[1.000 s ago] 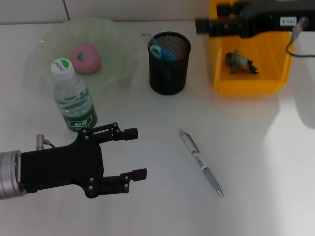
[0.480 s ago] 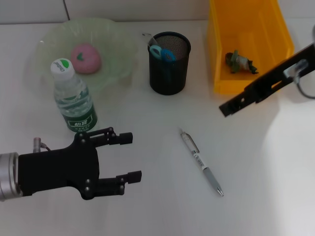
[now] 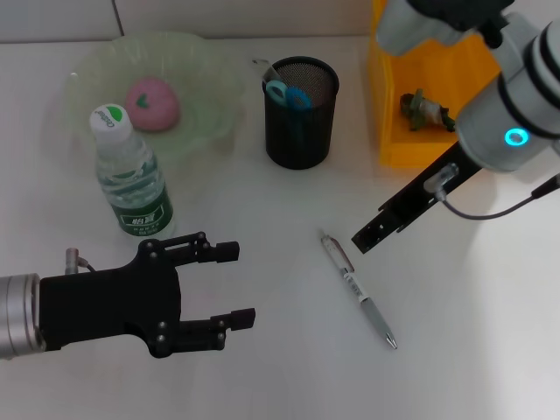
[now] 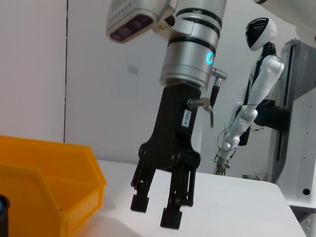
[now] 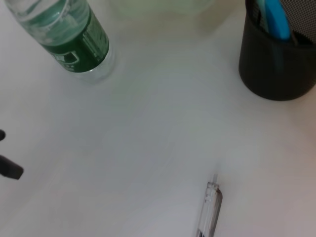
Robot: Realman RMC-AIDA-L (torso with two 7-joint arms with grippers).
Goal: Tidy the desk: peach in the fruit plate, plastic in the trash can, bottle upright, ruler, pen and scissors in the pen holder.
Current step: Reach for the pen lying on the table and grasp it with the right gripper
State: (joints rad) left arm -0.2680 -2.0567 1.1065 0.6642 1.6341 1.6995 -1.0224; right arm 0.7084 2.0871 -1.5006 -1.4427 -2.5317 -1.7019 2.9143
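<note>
The pen (image 3: 358, 290) has clear desk around it and my right gripper's fingers are open, so I keep heading for the pen's clip end (image 3: 334, 248) until they straddle it.
A grey and white pen (image 3: 359, 291) lies on the white desk, also in the right wrist view (image 5: 210, 210). My right gripper (image 3: 363, 238) hangs just above and right of the pen's upper end; the left wrist view shows it (image 4: 155, 211) open and empty. My left gripper (image 3: 238, 284) is open and empty at the lower left, below the upright green-labelled bottle (image 3: 131, 175). The pink peach (image 3: 153, 103) lies in the green plate (image 3: 210, 96). Blue-handled scissors (image 3: 289, 94) stand in the black mesh pen holder (image 3: 302, 118). Crumpled plastic lies in the yellow bin (image 3: 437, 156).
The bottle (image 5: 69, 34) and pen holder (image 5: 276, 64) also show in the right wrist view, with a left fingertip (image 5: 10, 168) at the edge. Bare desk surrounds the pen. A thin grey item (image 3: 260, 66) sticks out of the holder.
My right arm swung from over the yellow bin down to the desk beside the pen. My left gripper stayed almost still.
</note>
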